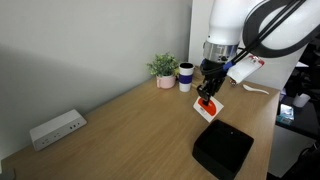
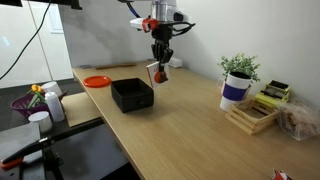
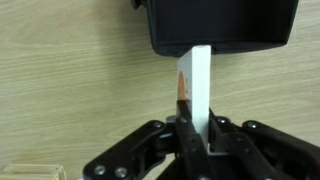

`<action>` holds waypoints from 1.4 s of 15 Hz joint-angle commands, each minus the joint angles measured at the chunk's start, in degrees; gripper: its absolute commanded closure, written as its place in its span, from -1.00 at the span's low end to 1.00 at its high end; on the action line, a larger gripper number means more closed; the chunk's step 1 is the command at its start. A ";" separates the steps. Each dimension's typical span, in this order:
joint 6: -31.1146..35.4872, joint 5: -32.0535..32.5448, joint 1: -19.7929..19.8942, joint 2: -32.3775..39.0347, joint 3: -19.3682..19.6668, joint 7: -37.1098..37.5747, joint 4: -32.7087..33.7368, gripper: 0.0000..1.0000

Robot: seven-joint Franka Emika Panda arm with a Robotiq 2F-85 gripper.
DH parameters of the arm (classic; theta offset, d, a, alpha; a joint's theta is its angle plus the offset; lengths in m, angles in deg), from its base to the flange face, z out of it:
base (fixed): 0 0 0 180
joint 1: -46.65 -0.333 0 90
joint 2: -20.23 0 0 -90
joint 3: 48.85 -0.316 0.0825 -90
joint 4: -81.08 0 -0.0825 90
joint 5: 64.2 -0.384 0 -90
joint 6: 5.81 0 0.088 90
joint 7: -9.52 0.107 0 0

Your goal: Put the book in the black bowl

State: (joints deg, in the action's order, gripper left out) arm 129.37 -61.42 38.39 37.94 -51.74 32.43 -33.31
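Observation:
I should raise the book higher with my gripper and move it over the bowl's opening (image 1: pixel 225 145) before I lower it, because the book's lower end hangs next to the black bowl's rim (image 1: pixel 213 123).
My gripper (image 1: pixel 208 93) is shut on the book (image 1: pixel 209 106), a small white booklet with a red circle, and holds it on edge above the table. In the wrist view the book (image 3: pixel 197 85) stands edge-on between the fingers (image 3: pixel 195 135), pointing toward the black bowl (image 3: pixel 222 25) at the top. The black bowl (image 1: pixel 222 148) is a matte square container on the wood table, a short way from the book in both exterior views; it also shows in an exterior view (image 2: pixel 131 95), with the gripper (image 2: pixel 160 62) and book (image 2: pixel 159 73) just beside it.
A white-and-blue cup (image 1: pixel 185 77) and a small potted plant (image 1: pixel 163 69) stand by the wall. A white power strip (image 1: pixel 57 128) lies near the wall. An orange disc (image 2: pixel 96 81) and a small wooden crate (image 2: pixel 234 92) sit on the table.

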 commanded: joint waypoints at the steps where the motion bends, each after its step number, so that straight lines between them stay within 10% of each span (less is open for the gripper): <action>1: 0.28 -4.43 0.28 -2.43 -1.35 -3.07 -4.50 0.93; 21: 4.60 -8.80 0.40 -14.83 -1.87 -3.66 -15.70 0.93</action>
State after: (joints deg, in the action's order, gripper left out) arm 134.88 -67.51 38.35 27.12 -52.55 29.96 -45.27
